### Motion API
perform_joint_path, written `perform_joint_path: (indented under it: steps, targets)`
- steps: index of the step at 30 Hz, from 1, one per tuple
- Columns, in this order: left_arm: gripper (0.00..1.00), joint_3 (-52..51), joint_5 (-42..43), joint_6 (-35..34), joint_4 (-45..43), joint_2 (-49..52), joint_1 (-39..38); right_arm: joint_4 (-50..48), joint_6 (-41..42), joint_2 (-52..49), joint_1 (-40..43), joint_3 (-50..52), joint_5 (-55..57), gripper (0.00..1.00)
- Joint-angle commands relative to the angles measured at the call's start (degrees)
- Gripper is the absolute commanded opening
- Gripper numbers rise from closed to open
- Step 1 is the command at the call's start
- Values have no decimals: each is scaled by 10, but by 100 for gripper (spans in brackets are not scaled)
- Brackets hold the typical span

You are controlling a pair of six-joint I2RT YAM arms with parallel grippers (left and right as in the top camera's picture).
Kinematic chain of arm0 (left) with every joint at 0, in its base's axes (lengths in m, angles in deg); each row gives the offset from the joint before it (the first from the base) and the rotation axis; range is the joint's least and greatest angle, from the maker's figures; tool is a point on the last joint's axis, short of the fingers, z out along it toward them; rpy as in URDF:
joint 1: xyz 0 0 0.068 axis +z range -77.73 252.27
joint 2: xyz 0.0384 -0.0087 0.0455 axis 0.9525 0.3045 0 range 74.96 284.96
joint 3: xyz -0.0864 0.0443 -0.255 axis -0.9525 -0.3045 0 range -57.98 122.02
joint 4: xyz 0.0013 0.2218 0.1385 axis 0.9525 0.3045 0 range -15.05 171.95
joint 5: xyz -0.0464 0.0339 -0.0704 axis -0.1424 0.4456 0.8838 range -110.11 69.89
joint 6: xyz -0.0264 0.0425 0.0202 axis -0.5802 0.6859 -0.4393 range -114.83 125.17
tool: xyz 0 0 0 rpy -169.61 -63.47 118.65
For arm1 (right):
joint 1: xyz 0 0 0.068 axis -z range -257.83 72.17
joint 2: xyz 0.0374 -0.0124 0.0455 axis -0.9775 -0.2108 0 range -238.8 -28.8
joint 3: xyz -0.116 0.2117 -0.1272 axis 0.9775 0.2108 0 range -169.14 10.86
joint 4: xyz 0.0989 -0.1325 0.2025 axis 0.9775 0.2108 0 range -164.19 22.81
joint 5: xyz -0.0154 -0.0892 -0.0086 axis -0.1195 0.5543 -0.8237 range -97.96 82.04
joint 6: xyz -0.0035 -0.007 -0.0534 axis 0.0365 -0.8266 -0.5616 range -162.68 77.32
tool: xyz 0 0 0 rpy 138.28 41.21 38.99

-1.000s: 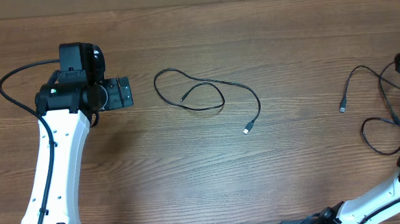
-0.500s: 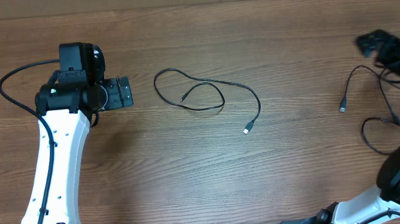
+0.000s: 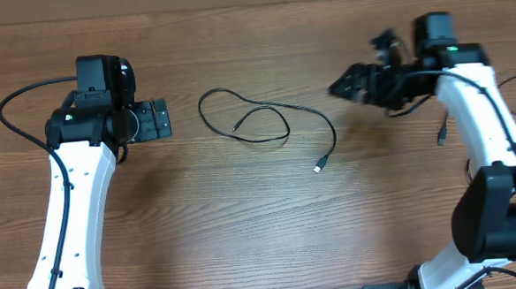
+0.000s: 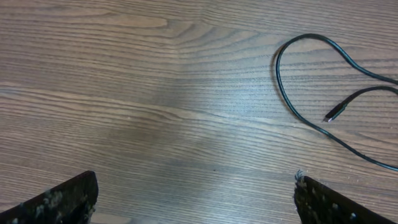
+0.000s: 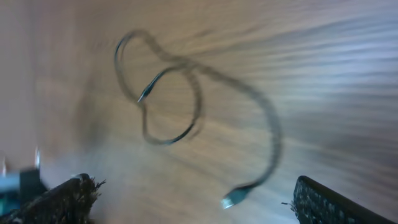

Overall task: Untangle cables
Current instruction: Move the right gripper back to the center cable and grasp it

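Observation:
The black cable lying free (image 3: 306, 109) of the second cable tells me that my right gripper should keep going, open, to the black cable's loop (image 3: 286, 132) and close on its bend.
One thin black cable (image 3: 278, 110) lies in loose loops at the table's middle, its plug end (image 3: 319, 166) toward the front. My left gripper (image 3: 163, 118) stands open to the left of it, apart from it, and the left wrist view shows the cable's loop (image 4: 281, 78) ahead on the right. To the cable's right hovers my right gripper (image 3: 340, 87), open and holding nothing. The right wrist view is blurred and shows the cable (image 5: 186, 93) with its plug (image 5: 233, 198) between the fingers' lines. A second cable's plug (image 3: 441, 137) shows by the right arm, the rest mostly hidden.
The wooden table (image 3: 244, 225) fills the view. The left arm's white link (image 3: 67, 216) runs from the front edge up the left side, with its own thick black wire (image 3: 12, 100). The right arm (image 3: 487, 132) crosses the right side.
My right arm has swung in from the far right edge leftward to beside the middle cable, still open. The left arm and both cables have not moved.

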Motion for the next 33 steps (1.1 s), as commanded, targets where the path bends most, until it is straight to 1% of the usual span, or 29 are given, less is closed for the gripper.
perform_joint_path:
  steps: [1,3,4,5,8,11,15,19,22,25,30,33]
  targets:
    - [99,0,5,9,0,-10,6,3,55,7,-62,-1,-7,100]
    - [100,0,5,9,0,-10,6,1,106,7,-92,2,19,100]
    - [100,0,5,9,0,-10,6,0,141,7,-110,3,50,100]
    - [99,0,5,9,0,-10,6,-2,196,7,-135,3,111,100]
    - [99,0,5,9,0,-10,6,-17,305,7,-183,5,210,100]
    - [100,0,5,9,0,-10,6,-30,416,7,-217,5,254,100]
    - [100,0,5,9,0,-10,6,-61,525,6,-257,5,268,100]
    - [100,0,5,9,0,-10,6,-83,591,6,-282,5,292,100]
    - [100,0,5,9,0,-10,6,-84,641,6,-297,5,329,100]
    - [100,0,5,9,0,-10,6,-85,683,6,-305,7,338,100]
    - [100,0,5,9,0,-10,6,-103,730,5,-315,28,338,100]
    - [100,0,5,9,0,-10,6,-159,731,5,-316,71,338,100]
